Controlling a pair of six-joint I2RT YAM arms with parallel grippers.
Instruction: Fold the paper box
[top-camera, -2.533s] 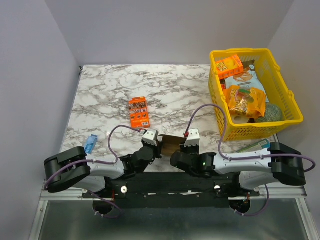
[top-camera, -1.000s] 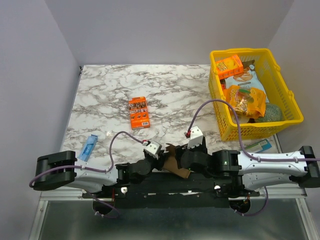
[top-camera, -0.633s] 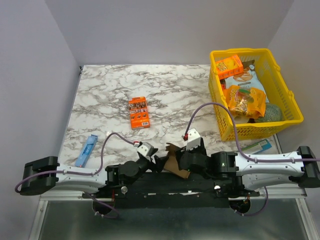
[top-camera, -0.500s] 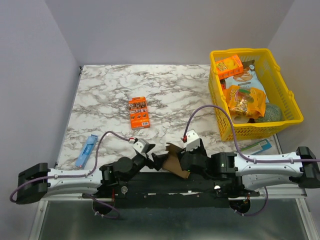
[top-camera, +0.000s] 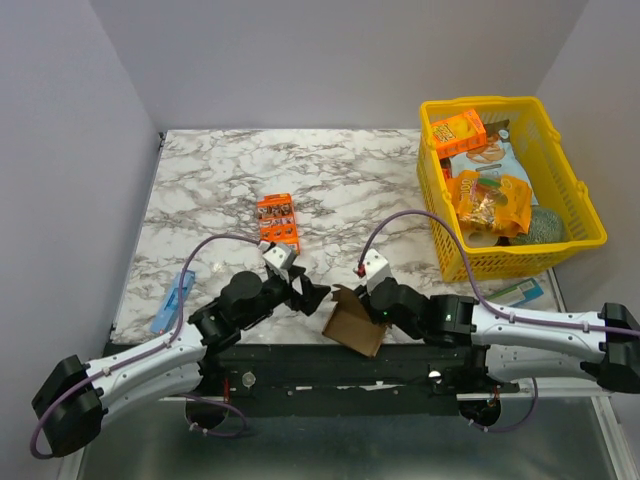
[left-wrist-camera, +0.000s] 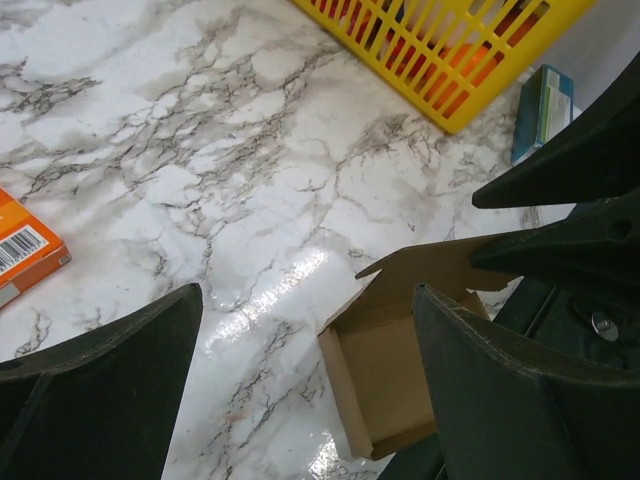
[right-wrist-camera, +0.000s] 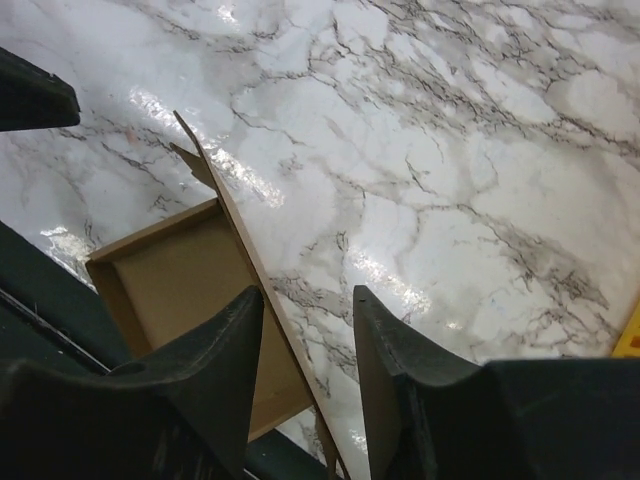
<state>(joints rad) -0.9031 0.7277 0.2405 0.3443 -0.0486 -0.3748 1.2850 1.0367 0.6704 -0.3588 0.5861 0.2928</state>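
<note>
I should use my right gripper to move the paper box by its upright flap to mid-table before my left gripper joins in, because the paper box sits crooked over the table's near edge.
The paper box is a small brown cardboard tray lying open side up at the table's near edge, with one flap standing up. In the left wrist view the box lies below and to the right of my left gripper. That gripper is wide open, holds nothing and hovers left of the box. My right gripper sits over the box's far side. In the right wrist view its half-closed jaws straddle the upright flap, with a gap still showing beside the right finger.
A yellow basket full of snack packs stands at the right. An orange carton lies mid-table, a blue packet at the left edge, and a teal box by the basket's near corner. The arms' black base rail runs just in front of the paper box.
My left gripper opened, let go of the box and drew back up and left. The right gripper moved over the flap and its jaws are closing. The box now lies flat on the table.
</note>
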